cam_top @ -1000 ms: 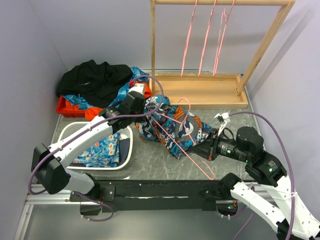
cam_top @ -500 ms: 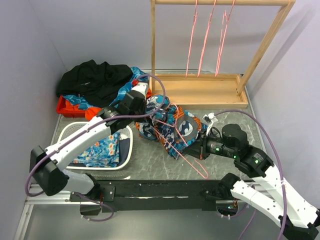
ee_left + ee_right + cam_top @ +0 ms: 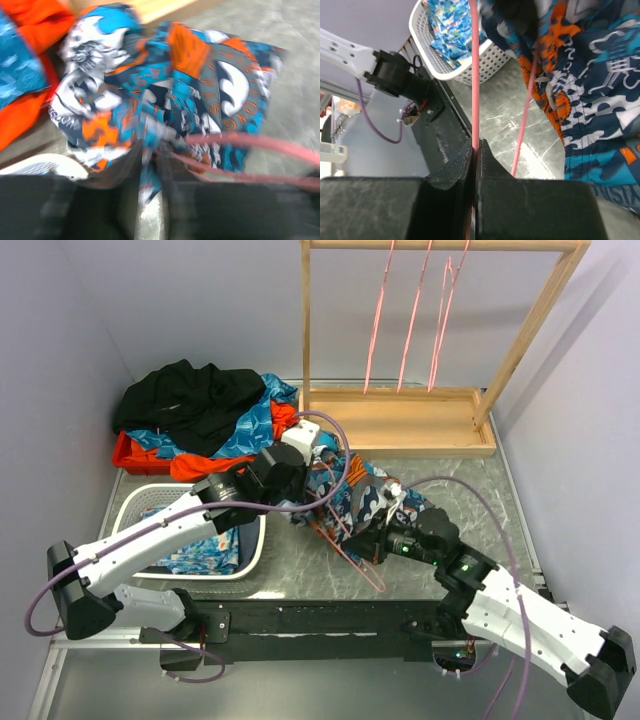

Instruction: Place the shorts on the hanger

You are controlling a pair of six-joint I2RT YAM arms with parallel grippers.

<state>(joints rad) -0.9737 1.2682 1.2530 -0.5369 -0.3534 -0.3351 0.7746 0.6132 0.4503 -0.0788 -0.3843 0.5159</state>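
Next, my left gripper takes the hanger near its hook so that my right gripper is free for the shorts. The hanger's wire (image 3: 475, 125) is keeping my right gripper busy.
The shorts (image 3: 365, 495), printed in teal, orange, white and navy, lie bunched on the table between the two arms. In the blurred left wrist view my left gripper (image 3: 150, 155) has a fold of the shorts (image 3: 165, 90) between jaws that stand only a narrow gap apart. The pink wire hanger (image 3: 355, 562) lies slanted against the shorts' near edge. My right gripper (image 3: 475, 147) is shut on one wire of the hanger (image 3: 475, 75), and a second wire runs beside the shorts (image 3: 600, 125). In the top view the left gripper (image 3: 322, 472) is at the shorts' far-left side and the right gripper (image 3: 372, 540) at their near side.
A white basket (image 3: 140, 505) with blue flowered cloth stands at the left. Behind it lies a pile with a black garment (image 3: 190, 400) and orange cloth. At the back a wooden rack (image 3: 400, 425) carries three pink hangers (image 3: 410, 330). Walls close in both sides.
My right arm has swung left, carrying the hanger up against the shorts. The left gripper has shifted right with the cloth, and its jaws have parted slightly.
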